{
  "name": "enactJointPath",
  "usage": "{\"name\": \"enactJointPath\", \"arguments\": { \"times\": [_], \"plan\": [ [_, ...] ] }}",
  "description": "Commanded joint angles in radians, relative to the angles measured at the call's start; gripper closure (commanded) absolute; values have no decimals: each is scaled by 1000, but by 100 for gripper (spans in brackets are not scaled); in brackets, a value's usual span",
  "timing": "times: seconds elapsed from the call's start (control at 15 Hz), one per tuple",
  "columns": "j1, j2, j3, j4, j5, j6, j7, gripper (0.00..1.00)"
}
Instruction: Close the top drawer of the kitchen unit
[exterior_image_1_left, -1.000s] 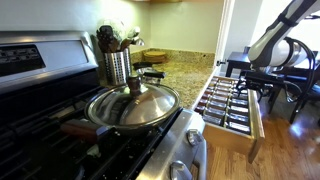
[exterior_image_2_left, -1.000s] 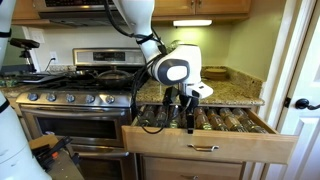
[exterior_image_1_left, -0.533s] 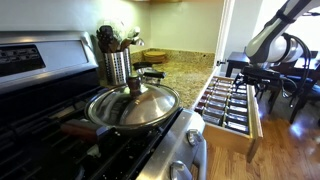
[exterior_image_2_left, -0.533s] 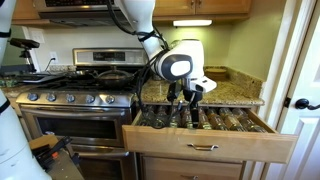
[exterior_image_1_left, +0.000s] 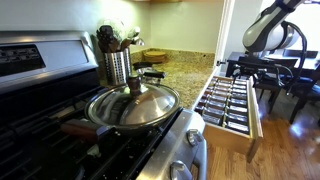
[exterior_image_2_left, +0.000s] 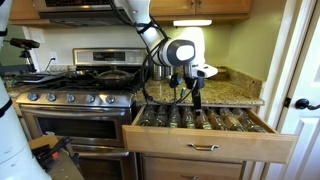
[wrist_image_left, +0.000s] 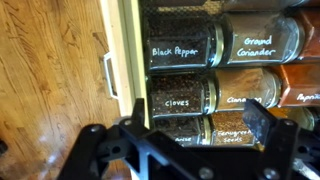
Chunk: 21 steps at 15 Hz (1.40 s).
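My gripper is hanging over the spice jars (exterior_image_2_left: 203, 121), inside the drawer's front panel. I should move out over the panel, go down, and push its handle side (exterior_image_2_left: 222, 143) inward.
The top drawer (exterior_image_2_left: 207, 146) of the kitchen unit (exterior_image_2_left: 228, 93) stands pulled far out. It is light wood with rows of spice jars (wrist_image_left: 185, 48) inside, and it shows in both exterior views (exterior_image_1_left: 232, 104). My gripper (exterior_image_2_left: 196, 97) hangs open and empty above the jars, near the middle of the drawer and clear of them. In the wrist view its two black fingers (wrist_image_left: 178, 135) straddle the jars next to the drawer's front panel (wrist_image_left: 128, 50), whose metal handle (wrist_image_left: 108, 75) shows over the wood floor.
A stainless stove (exterior_image_2_left: 78, 100) adjoins the unit, with a lidded pan (exterior_image_1_left: 133, 106) on a burner. A utensil canister (exterior_image_1_left: 117, 66) stands on the granite top (exterior_image_1_left: 180, 72). A white door (exterior_image_2_left: 300, 90) is close beside the drawer. Dark furniture (exterior_image_1_left: 290, 75) stands beyond it.
My gripper has risen out of the drawer and moved a little toward the counter side. The drawer has not moved.
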Motion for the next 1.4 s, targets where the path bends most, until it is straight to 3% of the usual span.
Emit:
{"name": "enactJointPath", "arguments": {
  "times": [0.0,1.33],
  "plan": [
    [-15,-17,8,-1,-27,-24,13,0],
    [-13,-24,-17,-33,-69,-31,53,0]
  ]
}}
